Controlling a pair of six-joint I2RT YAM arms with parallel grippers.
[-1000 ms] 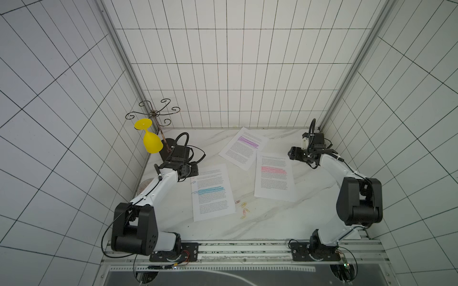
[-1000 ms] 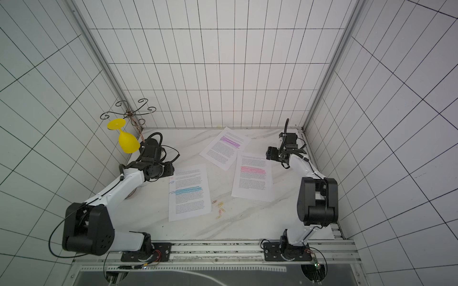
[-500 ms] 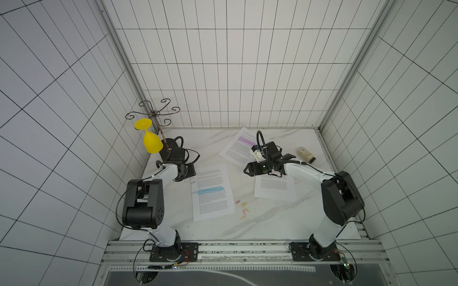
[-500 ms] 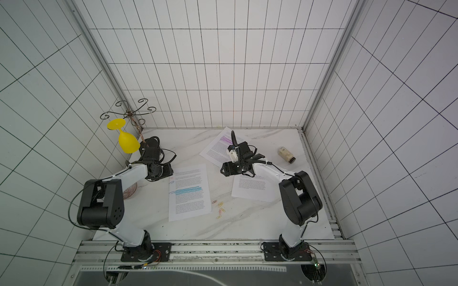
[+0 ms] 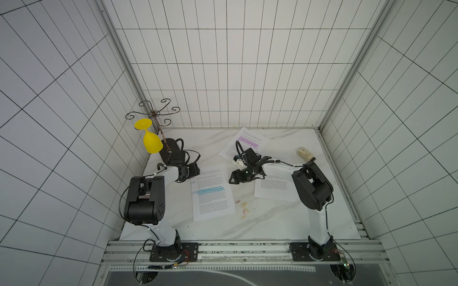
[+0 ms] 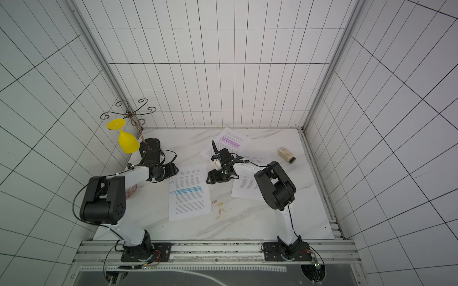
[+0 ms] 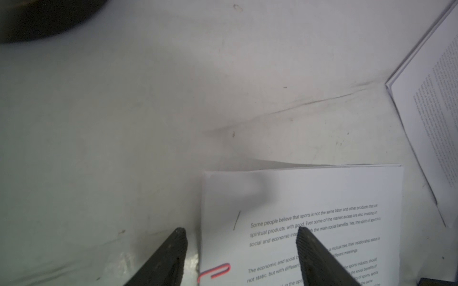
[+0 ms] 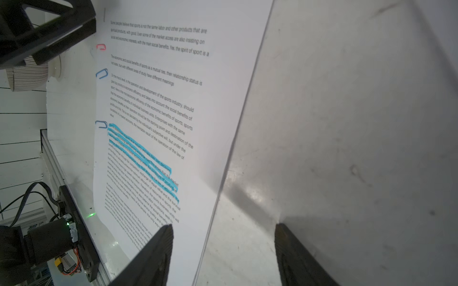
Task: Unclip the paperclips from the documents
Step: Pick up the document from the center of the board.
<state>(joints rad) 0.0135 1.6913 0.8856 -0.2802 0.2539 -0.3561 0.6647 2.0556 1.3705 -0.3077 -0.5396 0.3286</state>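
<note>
With the blue-banded document flat and its paperclips by my left gripper, my left gripper should lift the document before my right gripper holds its opposite edge (image 5: 232,190).
Three documents lie on the marble table: a blue-banded one (image 5: 213,198), a purple-banded one (image 5: 245,142) at the back, and a third (image 5: 275,192) whose band my right arm hides. Along the blue-banded document's left edge sit a pink paperclip (image 7: 215,270) and two blue paperclips (image 8: 102,73) (image 8: 101,124). Several loose paperclips (image 5: 244,208) lie between the sheets. My left gripper (image 7: 241,232) is open astride that document's top left edge, just above the pink clip. Also open and empty, my right gripper (image 8: 223,227) straddles the same document's right edge.
A yellow wine glass (image 5: 152,144) hangs upside down from a wire rack (image 5: 153,115) at the back left, close behind my left arm. A small cream bottle (image 5: 305,154) lies at the back right. A red-patterned plate (image 6: 130,193) sits under the left arm.
My right arm has swung from the back right to the middle, beside the blue-banded document, uncovering the cream bottle. The left arm has lowered toward the table, its gripper staying by the document's corner.
</note>
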